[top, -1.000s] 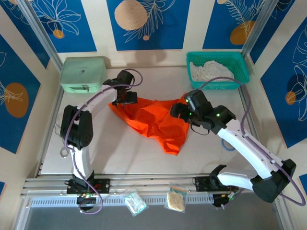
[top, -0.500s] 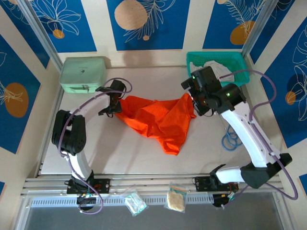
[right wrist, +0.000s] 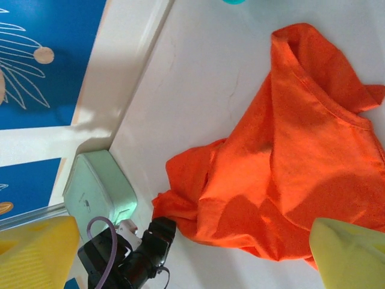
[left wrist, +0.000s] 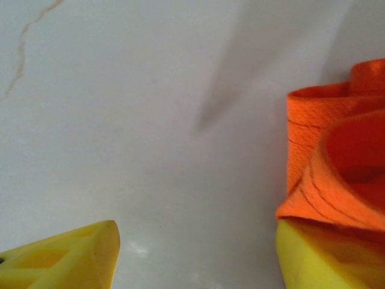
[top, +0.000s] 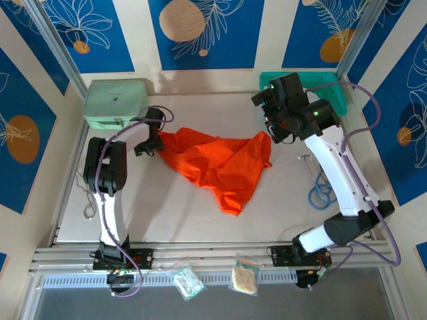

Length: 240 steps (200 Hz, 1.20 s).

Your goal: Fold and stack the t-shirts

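Note:
The crumpled orange t-shirt's corner (top: 230,204) pokes toward the near bar, a long way from my left gripper. My right gripper should grab that corner (top: 231,209) and move it outward, away from the near bar.
A bright orange t-shirt (top: 220,163) lies crumpled and unfolded on the white table (top: 167,213). My left gripper (top: 152,140) sits low at the shirt's left edge. In the left wrist view it (left wrist: 195,259) is open over bare table, and the orange hem (left wrist: 337,180) rests against the right fingertip (left wrist: 325,259). My right gripper (top: 277,127) hangs raised above the shirt's right corner. In the right wrist view it (right wrist: 192,259) is wide open, holding nothing, with the t-shirt (right wrist: 289,174) spread below it.
A mint-green hard case (top: 115,103) stands at the back left, close behind the left gripper. A teal basket (top: 339,100) sits at the back right, partly behind the right arm. A blue stethoscope (top: 321,193) lies to the right. Two small packets (top: 245,277) rest on the near rail.
The right gripper rose and drew back toward the basket, and the shirt's right corner dropped to the table. The left gripper slid left to the shirt's edge, its jaws narrowing a little.

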### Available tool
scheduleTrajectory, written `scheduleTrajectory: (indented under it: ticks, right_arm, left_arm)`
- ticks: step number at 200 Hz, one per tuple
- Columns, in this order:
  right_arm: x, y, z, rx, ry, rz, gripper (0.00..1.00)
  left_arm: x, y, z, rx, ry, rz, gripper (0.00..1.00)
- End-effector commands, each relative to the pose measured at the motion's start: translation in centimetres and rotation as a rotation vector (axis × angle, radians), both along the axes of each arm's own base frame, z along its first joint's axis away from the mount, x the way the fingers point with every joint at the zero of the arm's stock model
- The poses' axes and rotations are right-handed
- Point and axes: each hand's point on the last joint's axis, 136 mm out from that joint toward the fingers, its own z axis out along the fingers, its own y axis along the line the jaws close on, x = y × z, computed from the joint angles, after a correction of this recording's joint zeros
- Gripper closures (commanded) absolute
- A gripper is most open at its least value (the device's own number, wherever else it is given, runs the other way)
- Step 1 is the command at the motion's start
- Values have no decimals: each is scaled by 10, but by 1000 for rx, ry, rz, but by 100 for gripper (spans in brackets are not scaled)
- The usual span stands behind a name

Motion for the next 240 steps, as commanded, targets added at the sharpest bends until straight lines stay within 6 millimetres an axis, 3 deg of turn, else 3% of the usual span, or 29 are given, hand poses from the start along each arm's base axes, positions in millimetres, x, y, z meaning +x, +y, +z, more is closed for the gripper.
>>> scheduleTrajectory:
  ticks: [1, 47, 72, 89, 113, 134, 167, 214, 225, 240]
  right_arm:
    - [2, 5, 14, -21, -61, 36, 2]
    - [0, 25, 1, -123, -126, 256, 5]
    - [-7, 43, -45, -181, -187, 514, 8]
    - [-22, 54, -84, -102, -161, 663, 9]
    - [-44, 54, -138, -81, -44, 736, 15]
    - [-59, 52, -163, -129, 22, 764, 17]
    - [-75, 50, -174, -166, 75, 776, 20]
    - [-87, 40, -167, -204, 89, 732, 24]
    - [-89, 38, -163, -211, 83, 723, 25]
    - [-92, 35, -159, -218, 79, 711, 26]
  left_arm:
    - [10, -14, 14, -69, -59, -30, 31]
    - [11, -41, 50, -183, -157, -120, 24]
    - [20, -64, 65, -240, -189, -190, 18]
    - [26, -71, 60, -247, -166, -204, 17]
    - [32, -58, 51, -163, -135, -163, 17]
    - [40, -43, 49, -100, -139, -140, 18]
    - [53, -40, 34, -82, -84, -145, 19]
    - [62, -44, 22, -89, -73, -166, 25]
    - [62, -43, 21, -87, -69, -170, 35]
    - [64, -45, 23, -97, -76, -176, 66]
